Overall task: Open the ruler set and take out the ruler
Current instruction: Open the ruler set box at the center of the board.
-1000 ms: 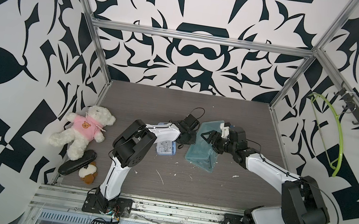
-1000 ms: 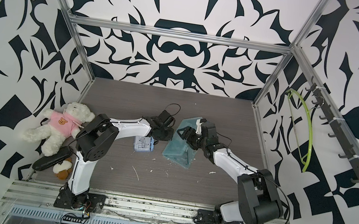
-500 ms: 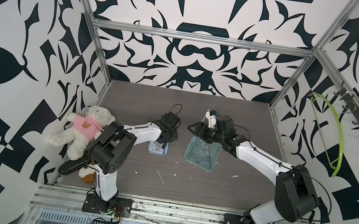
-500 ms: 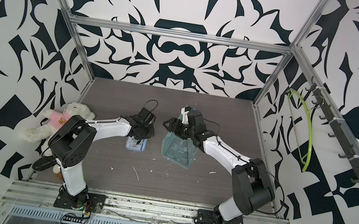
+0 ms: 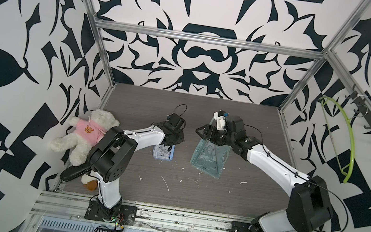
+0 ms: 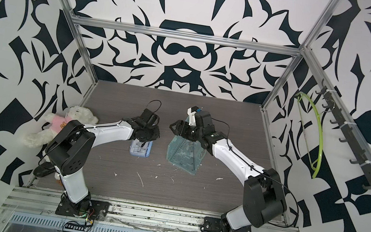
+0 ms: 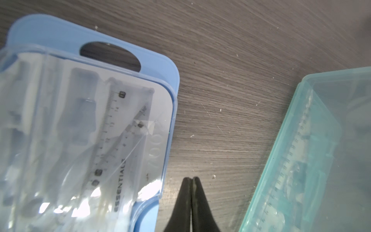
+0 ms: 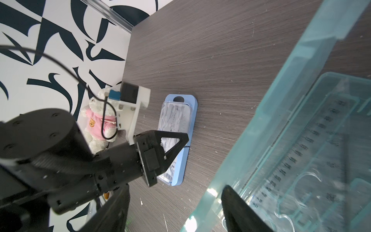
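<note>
My left gripper should hold the teal lid (image 8: 276, 94) down flat, since it is only half open beside the ruler, while my right gripper reaches for the printed scale (image 8: 295, 154).
The ruler set (image 5: 210, 161) (image 6: 186, 154) is a clear teal case lying mid-table, its lid (image 8: 301, 50) raised. A ruler (image 8: 301, 152) with a printed scale lies inside it. At the case's far end my right gripper (image 5: 203, 134) (image 8: 175, 188) is open, the lid's edge between its wide-spread fingers without being pinched. My left gripper (image 7: 190, 178) (image 5: 169, 147) is shut and empty, low over the table between the teal case (image 7: 321, 160) and a blue-backed blister pack (image 7: 80, 120).
The blister pack (image 5: 163, 152) lies left of the case and holds another ruler. A teddy bear (image 5: 86, 131), a black flat object (image 5: 72, 172) and a small brown toy (image 5: 90, 182) sit by the left wall. A green hanger (image 5: 341, 141) hangs on the right wall. White scraps (image 5: 165, 182) litter the front.
My right gripper has risen and moved left at the case's far end, and the lid has come up. My left arm has shifted left, and the blue pack has slid a little left on the table.
</note>
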Controlling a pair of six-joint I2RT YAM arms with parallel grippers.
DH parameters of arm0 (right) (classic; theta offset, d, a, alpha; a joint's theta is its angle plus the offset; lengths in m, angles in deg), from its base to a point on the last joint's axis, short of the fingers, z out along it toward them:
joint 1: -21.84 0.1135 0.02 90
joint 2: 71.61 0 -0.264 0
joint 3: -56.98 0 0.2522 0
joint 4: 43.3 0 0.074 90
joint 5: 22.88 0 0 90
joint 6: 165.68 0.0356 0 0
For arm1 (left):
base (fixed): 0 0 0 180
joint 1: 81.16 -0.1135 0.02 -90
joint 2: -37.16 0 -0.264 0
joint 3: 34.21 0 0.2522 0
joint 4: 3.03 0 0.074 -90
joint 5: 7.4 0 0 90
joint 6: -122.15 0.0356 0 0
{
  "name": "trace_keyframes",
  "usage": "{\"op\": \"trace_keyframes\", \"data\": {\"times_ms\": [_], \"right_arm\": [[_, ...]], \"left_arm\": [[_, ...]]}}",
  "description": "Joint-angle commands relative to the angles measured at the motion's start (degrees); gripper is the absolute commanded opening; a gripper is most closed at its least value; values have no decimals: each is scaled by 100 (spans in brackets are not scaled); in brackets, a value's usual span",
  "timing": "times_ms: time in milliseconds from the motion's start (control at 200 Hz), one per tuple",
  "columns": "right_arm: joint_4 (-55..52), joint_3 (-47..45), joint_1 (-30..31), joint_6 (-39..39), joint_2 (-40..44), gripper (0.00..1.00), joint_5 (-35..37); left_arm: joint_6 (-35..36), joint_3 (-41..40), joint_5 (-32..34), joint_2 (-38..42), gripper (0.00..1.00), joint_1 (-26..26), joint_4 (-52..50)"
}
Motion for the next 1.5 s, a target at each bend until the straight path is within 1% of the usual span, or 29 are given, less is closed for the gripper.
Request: {"op": "trace_keyframes", "data": {"times_ms": [0, 120, 220, 315, 470, 580, 705, 765, 840, 905, 990, 1040, 1115, 1270, 1385, 1495], "right_arm": [[195, 368, 47, -57, -236, 73, -157], [162, 585, 74, -74, -430, 73, -315], [9, 566, 72, -206, -283, 73, -264], [-378, 494, 74, -482, 34, 73, -73], [-979, 324, 62, -899, 628, 73, 314], [-1304, 246, 44, -1037, 1013, 73, 593], [-1821, 260, -117, -998, 1254, 72, 973], [-2314, 323, -255, -944, 1206, 69, 1223], [-2777, 289, -546, -878, 1118, 66, 1309], [-2822, 37, -802, -807, 1112, 63, 1203], [-2669, -284, -1009, -719, 989, 58, 1011], [-2560, -339, -1011, -693, 831, 57, 930], [-2420, -264, -974, -620, 521, 56, 797], [-2070, 16, -721, -556, -32, 58, 719], [-2026, 330, -511, -518, -312, 58, 753], [-1944, 581, -306, -468, -505, 58, 736]], "left_arm": [[13, -128, 150, 450, 9, -29, -16], [33, -226, 257, 692, 12, -53, -38], [38, -326, 386, 882, 13, -69, -12], [14, -440, 498, 1048, 17, -94, 48], [51, -485, 465, 1221, 21, -134, 141], [168, -476, 324, 1271, 22, -133, 202], [435, -416, 139, 1345, 22, -120, 223], [690, -345, 141, 1400, 23, -24, 162], [1130, -208, 385, 1501, 23, 230, 9], [1468, -91, 619, 1584, 25, 474, -131], [1734, -83, 729, 1768, 31, 723, -151], [1746, -173, 773, 1902, 35, 780, -123], [1630, -422, 838, 2111, 37, 782, -36], [1509, -759, 1016, 2372, 38, 786, 4], [1460, -809, 1062, 2408, 39, 781, -12], [1481, -706, 1198, 2382, 44, 787, -138]]}}
